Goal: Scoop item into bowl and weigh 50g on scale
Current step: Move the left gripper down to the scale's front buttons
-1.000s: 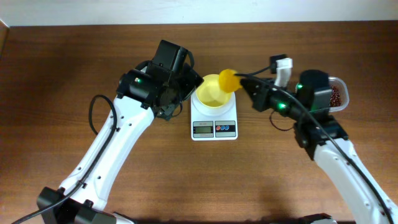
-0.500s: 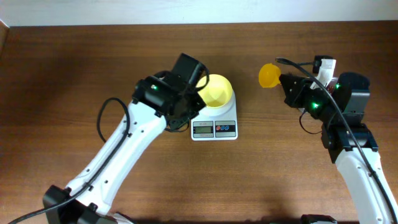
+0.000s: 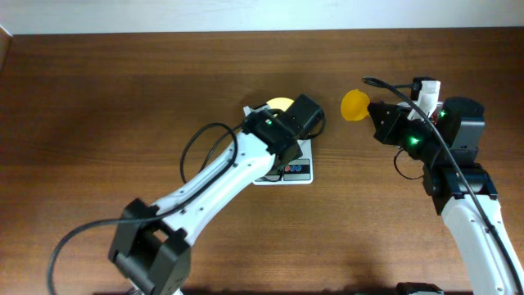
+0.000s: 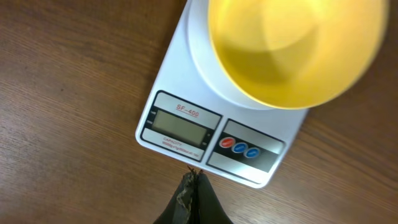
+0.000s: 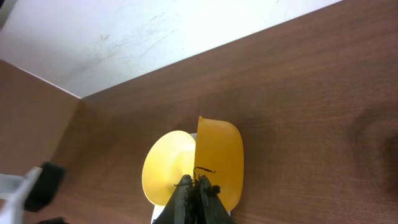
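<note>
The scale's display (image 4: pixel 178 127) is blank, and my left gripper is hovering short of the buttons. My left gripper should move closer and press the red button (image 4: pixel 227 142) before weighing.
The white scale (image 4: pixel 171 87) shows in the left wrist view with the pale-yellow bowl (image 4: pixel 292 50) on its platform; I see no beans in the bowl. My left gripper (image 4: pixel 194 175) is shut on nothing, its tips just above the scale's front edge between the display and the buttons. From overhead, the left arm covers most of the scale (image 3: pixel 296 170) and bowl (image 3: pixel 278 104). My right gripper (image 3: pixel 375 112) is shut on the handle of a darker yellow scoop (image 3: pixel 354 105), held in the air right of the scale. The scoop (image 5: pixel 221 158) looks empty. The item is out of view.
The brown wooden table (image 3: pixel 123 98) ends at a pale wall (image 3: pixel 246 15) along its far side. My right arm (image 3: pixel 458 188) stretches over the table's right part and hides what lies under it.
The left arm has swung right over the scale, and its gripper went from open to shut. The right arm pulled the scoop away from the bowl to the right, then held still.
</note>
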You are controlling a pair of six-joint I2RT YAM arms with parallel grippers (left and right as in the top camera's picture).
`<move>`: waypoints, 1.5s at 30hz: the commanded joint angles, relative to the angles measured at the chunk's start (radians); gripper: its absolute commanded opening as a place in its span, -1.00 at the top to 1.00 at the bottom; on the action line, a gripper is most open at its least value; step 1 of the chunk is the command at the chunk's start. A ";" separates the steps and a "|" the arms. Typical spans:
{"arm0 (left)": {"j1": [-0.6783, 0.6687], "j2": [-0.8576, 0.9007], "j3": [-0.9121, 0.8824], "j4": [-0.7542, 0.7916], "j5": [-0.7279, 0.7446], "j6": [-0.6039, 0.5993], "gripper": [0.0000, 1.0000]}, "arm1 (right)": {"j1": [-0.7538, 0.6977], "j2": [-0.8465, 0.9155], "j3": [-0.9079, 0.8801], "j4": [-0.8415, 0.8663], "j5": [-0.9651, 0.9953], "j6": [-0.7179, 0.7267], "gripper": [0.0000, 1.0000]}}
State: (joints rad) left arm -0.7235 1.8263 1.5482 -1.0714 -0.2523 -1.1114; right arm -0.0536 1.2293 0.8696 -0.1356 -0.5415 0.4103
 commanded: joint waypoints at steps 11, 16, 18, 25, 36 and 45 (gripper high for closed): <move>-0.060 0.077 -0.009 0.071 0.019 -0.001 1.00 | -0.006 0.025 0.011 -0.011 0.039 -0.014 0.92; -0.114 0.091 -0.009 0.151 -0.105 -0.026 1.00 | -0.006 0.029 0.011 -0.012 0.039 -0.014 0.92; -0.141 0.113 -0.009 0.151 -0.176 -0.067 1.00 | -0.006 0.029 0.011 -0.016 0.039 -0.014 0.92; -0.215 0.215 -0.010 0.122 -0.365 -0.214 1.00 | -0.006 0.029 0.011 -0.018 0.039 -0.014 0.92; -0.218 0.257 -0.013 0.089 -0.393 -0.287 1.00 | -0.006 0.029 0.011 -0.018 0.038 -0.014 0.92; -0.219 0.285 -0.013 0.139 -0.383 -0.288 1.00 | -0.006 0.029 0.011 -0.034 0.038 -0.014 0.92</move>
State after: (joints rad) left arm -0.9405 2.0995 1.5433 -0.9421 -0.6258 -1.3853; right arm -0.0536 1.2560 0.8696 -0.1635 -0.5125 0.4076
